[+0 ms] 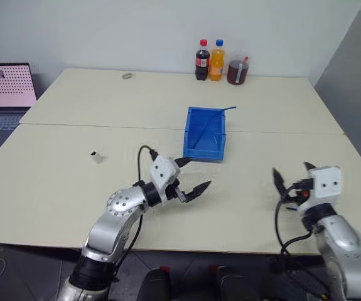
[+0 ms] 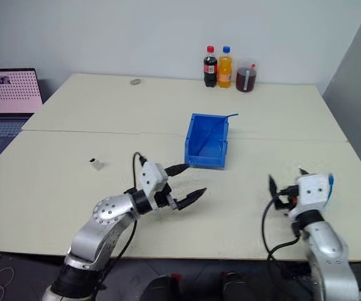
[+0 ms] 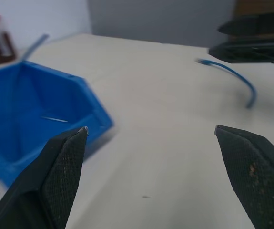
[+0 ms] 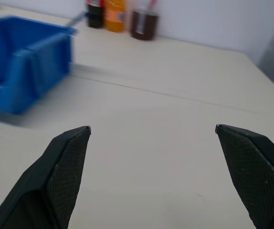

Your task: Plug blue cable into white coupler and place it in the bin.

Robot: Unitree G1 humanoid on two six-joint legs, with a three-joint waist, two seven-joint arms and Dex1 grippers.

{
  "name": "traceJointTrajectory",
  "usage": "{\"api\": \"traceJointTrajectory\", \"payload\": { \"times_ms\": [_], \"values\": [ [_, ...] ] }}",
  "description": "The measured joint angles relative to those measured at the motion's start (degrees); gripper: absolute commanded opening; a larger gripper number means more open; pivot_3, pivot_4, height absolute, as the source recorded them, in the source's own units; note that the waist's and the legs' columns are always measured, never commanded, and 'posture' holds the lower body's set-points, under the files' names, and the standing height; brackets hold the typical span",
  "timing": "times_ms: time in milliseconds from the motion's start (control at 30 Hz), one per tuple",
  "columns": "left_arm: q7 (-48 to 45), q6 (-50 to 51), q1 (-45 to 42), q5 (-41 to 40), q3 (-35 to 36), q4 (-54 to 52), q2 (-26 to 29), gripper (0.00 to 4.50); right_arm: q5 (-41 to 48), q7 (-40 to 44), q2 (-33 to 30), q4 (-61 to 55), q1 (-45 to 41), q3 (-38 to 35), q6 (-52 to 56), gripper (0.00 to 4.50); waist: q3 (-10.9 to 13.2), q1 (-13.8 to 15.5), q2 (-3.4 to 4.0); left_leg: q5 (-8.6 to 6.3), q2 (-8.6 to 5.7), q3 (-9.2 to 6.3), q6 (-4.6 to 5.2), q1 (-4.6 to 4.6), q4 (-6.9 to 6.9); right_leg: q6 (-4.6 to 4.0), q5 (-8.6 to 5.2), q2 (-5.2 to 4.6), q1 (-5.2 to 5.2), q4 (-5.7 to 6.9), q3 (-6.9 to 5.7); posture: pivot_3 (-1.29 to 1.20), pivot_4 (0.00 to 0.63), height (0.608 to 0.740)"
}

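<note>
The blue cable's plug (image 2: 331, 179) lies free outside the bin, so the robot's open right gripper should keep going down to the cable (image 2: 328, 194) and close just behind the plug.
The blue bin (image 1: 197, 150) stands at the middle of the table. The blue cable (image 1: 221, 113) lies inside it, one end sticking out over the far right corner. The white coupler (image 1: 96, 156) sits alone on the table, well left of the bin. My left gripper (image 1: 200, 171) is open and empty just in front of the bin's near lip, pointing to the right. My right gripper (image 1: 290, 168) is open and empty over a second blue cable on the table, to the right of the bin and nearer the front edge. In the left wrist view the bin (image 3: 13, 143) lies close beside the left gripper (image 3: 151, 130).
Two bottles (image 1: 209, 60) and a dark jar (image 1: 237, 71) stand at the table's far edge. A small grey round thing (image 1: 127, 76) lies at the far left. An open laptop (image 1: 4, 88) sits off the left side. A seam (image 1: 105, 126) crosses the table.
</note>
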Motion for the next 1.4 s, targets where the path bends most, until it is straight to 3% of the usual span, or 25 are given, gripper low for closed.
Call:
{"api": "traceJointTrajectory", "payload": {
  "times_ms": [167, 367, 467, 567, 633, 967, 1167, 1300, 1400],
  "values": [
    [-9.17, 6.75, -5.19, -3.63, -5.03, -1.48, 3.16, 4.5, 0.82, -3.48, -3.87, 6.99, -6.16, -9.38, 15.13, 4.46, -0.02, -0.03, 0.04, 0.0, -0.04, -0.04, 0.01, 0.01, 0.0, -0.02, -0.01, 0.0, 0.02, -0.01, 0.0, 0.0, 0.15, 0.74],
    [-14.88, 7.5, -8.07, -4.74, -8.03, -1.31, 4.0, 4.5, 3.09, -2.5, -5.7, 18.7, -11.42, -11.25, 20.34, 4.46, -0.01, -0.16, 0.16, 0.0, -0.07, -0.06, 0.01, 0.0, 0.0, -0.03, -0.02, 0.01, 0.01, -0.01, 0.03, 0.0, 0.15, 0.74],
    [-16.11, 7.36, -8.17, -4.59, -8.56, -0.9, 4.21, 4.5, 4.45, -1.18, -6.39, 24.55, -14.27, -11.8, 20.28, 3.99, -0.02, -0.27, 0.17, 0.0, -0.07, -0.07, 0.02, 0.0, 0.0, -0.03, -0.02, 0.01, 0.02, -0.02, 0.02, 0.0, 0.15, 0.74],
    [-16.76, 7.29, -8.33, -4.54, -8.8, -0.3, 4.27, 4.5, 4.6, -0.25, -8.46, 28.64, -16.15, -11.74, 19.36, 3.17, -0.02, -0.37, 0.17, 0.0, -0.08, -0.09, 0.02, 0.0, 0.01, 0.0, -0.01, 0.01, 0.04, -0.03, 0.02, 0.0, 0.15, 0.74],
    [-16.9, 7.29, -8.31, -4.53, -8.8, -0.22, 4.43, 4.5, 4.88, 0.36, -8.89, 30.38, -16.9, -11.74, 18.43, 2.84, -0.02, -0.36, 0.17, 0.0, -0.09, -0.12, 0.02, -0.01, 0.01, 0.0, -0.01, 0.01, 0.07, -0.05, 0.0, 0.0, 0.15, 0.74],
    [-16.46, 6.94, -7.38, -4.14, -8.77, -0.22, 4.46, 4.5, 6.63, 2.46, -10.47, 35.65, -17.37, -11.75, 13.79, 0.06, -0.02, -0.34, 0.18, 0.0, -0.08, -0.38, 0.02, 0.07, 0.02, 0.01, -0.01, 0.0, 0.45, -0.33, -0.26, 0.0, 0.15, 0.74],
    [-14.73, 8.2, -3.75, -5.36, -6.19, -0.65, 4.85, 4.5, 11.45, 8.72, -14.55, 37.94, -18.89, -13.34, 15.07, 0.02, 0.13, -0.31, 0.53, 0.0, -0.08, -0.44, 0.03, 0.08, 0.01, 0.02, 0.0, -0.03, 0.57, -0.47, -0.33, 0.0, 0.15, 0.74],
    [-14.86, 9.38, 2.86, -7.49, -2.96, -3.67, 9.25, 4.5, 14.95, 19.98, -22.88, 34.43, -16.84, -11.04, 15.8, 0.02, 0.2, -0.67, 0.71, -0.01, -0.05, -0.53, 0.03, 0.08, -0.06, -0.07, -0.06, 0.0, 0.57, -0.49, -0.38, 0.0, 0.15, 0.74],
    [-16.36, 9.28, 9.07, -8.39, 0.28, -4.3, 14.07, 4.5, 15.9, 31.16, -29.98, 25.12, -13.07, -4.97, 12.91, 0.02, 0.26, -1.29, 0.77, -0.01, -0.01, -0.68, 0.03, 0.11, -0.08, 0.0, -0.18, 0.01, 0.64, -0.5, -0.57, 0.0, 0.15, 0.74]
  ]
}}
